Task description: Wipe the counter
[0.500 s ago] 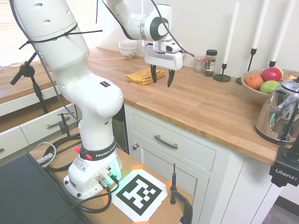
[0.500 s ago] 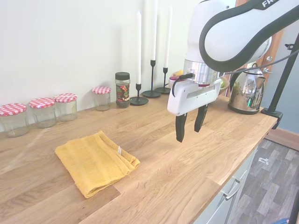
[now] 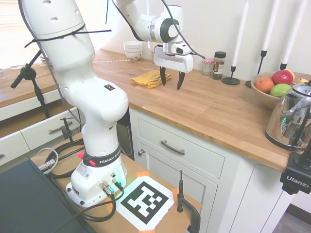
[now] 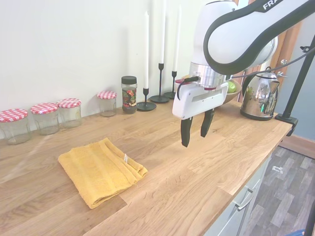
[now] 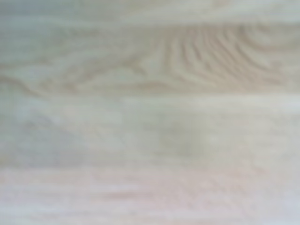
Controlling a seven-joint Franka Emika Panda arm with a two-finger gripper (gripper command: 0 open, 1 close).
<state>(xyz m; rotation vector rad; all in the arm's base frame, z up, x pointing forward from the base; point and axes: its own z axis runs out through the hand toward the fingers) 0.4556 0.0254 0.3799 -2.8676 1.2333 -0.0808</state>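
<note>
The yellow cloth (image 3: pixel 149 77) has soft folds (image 3: pixel 146 83) stacked in it, so it will bunch up and slide along still folded when I pinch and drag it.
The counter (image 3: pixel 209 109) (image 4: pixel 197 172) is a long brown wooden worktop over white cabinets. A folded yellow cloth (image 3: pixel 150 77) (image 4: pixel 101 169) lies flat on it. My gripper (image 3: pixel 171 85) (image 4: pixel 195 135) hangs open above the bare wood, a short way from the cloth on the kettle's side, with nothing between its fingers. The fingertips point down and stand clear of the surface. The wrist view is filled with blurred wood grain of the counter (image 5: pixel 150 112).
Several red-checked jars (image 4: pixel 47 117), a spice jar (image 4: pixel 129 94) and black candlesticks (image 4: pixel 160 83) line the wall. A fruit bowl (image 3: pixel 274 87) and a chrome kettle (image 3: pixel 291 119) (image 4: pixel 258 98) stand at one end, white bowls (image 3: pixel 132 50) at the other.
The gripper has moved toward the wall, staying open and above the wood.
</note>
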